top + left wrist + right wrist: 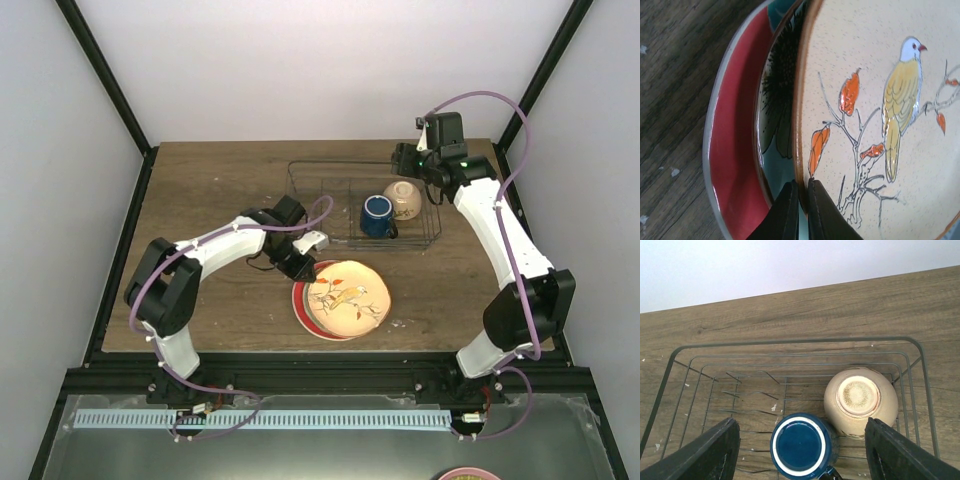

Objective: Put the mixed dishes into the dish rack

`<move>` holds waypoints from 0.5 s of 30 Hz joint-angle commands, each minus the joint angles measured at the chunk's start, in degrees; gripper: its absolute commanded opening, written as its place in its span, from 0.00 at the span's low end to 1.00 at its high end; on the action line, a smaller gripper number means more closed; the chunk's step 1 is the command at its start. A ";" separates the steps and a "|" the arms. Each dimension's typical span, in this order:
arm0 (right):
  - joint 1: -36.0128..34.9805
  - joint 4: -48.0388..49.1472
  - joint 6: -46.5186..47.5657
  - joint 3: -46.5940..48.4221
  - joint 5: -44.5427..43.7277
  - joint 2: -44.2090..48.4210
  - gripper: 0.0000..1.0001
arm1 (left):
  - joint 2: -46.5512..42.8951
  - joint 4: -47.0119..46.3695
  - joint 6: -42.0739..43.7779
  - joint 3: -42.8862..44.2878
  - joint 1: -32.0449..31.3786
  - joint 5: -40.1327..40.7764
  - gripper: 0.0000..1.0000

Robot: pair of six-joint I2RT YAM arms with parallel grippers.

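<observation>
Next, I open my left gripper and reach farther onto the plate (830, 172) before lifting it, since my fingers pinch only the edge of the bird plate's brown rim (799, 171).
The cream-yellow bird plate (347, 297) lies on a brown-rimmed mint plate, which is on the red plate with the teal flower (303, 305) at the table's front middle. My left gripper (303, 262) is at the stack's left edge. In the left wrist view my left gripper (801, 192) is shut on the bird plate's (880, 100) brown rim, with the red plate (732, 145) under it. The wire dish rack (318, 190) holds the dark blue mug (378, 215) and the cream bowl (403, 199), both upside down. My right gripper (412, 165) is open and empty above them; the right wrist view shows it (800, 452) over the mug (802, 445), bowl (860, 400) and rack (790, 344). The mint plate shows between the bird plate and the red plate, and the tan plate is out of view.
The rack's left part (735, 390) has only wire dividers in it. The table's wooden top (210, 190) has dark frame posts at its back corners. A pinkish round rim (468, 473) shows below the table's front edge.
</observation>
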State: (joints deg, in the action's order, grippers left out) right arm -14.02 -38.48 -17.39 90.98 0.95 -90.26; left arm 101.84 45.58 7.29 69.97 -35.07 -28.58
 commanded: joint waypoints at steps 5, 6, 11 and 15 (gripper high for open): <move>0.12 -0.45 1.10 -0.51 -0.48 -0.25 0.70 | -2.82 -0.15 0.79 -0.52 -0.18 -0.90 0.00; 0.15 -0.50 1.17 -0.58 -0.32 -0.23 0.70 | -3.32 -0.47 0.53 -0.73 0.07 -1.28 0.00; 0.14 -0.52 1.89 -0.69 0.55 -0.83 0.70 | -5.16 -2.64 -0.89 -3.84 3.24 -6.21 0.00; 0.11 -1.10 2.87 -0.54 2.04 -1.04 0.70 | -6.37 -3.80 -1.76 -5.62 5.81 -9.36 0.00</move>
State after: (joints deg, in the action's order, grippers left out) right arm -14.02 -38.54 -16.03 90.15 1.54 -90.72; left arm 98.00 43.46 5.10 66.08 -31.29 -32.62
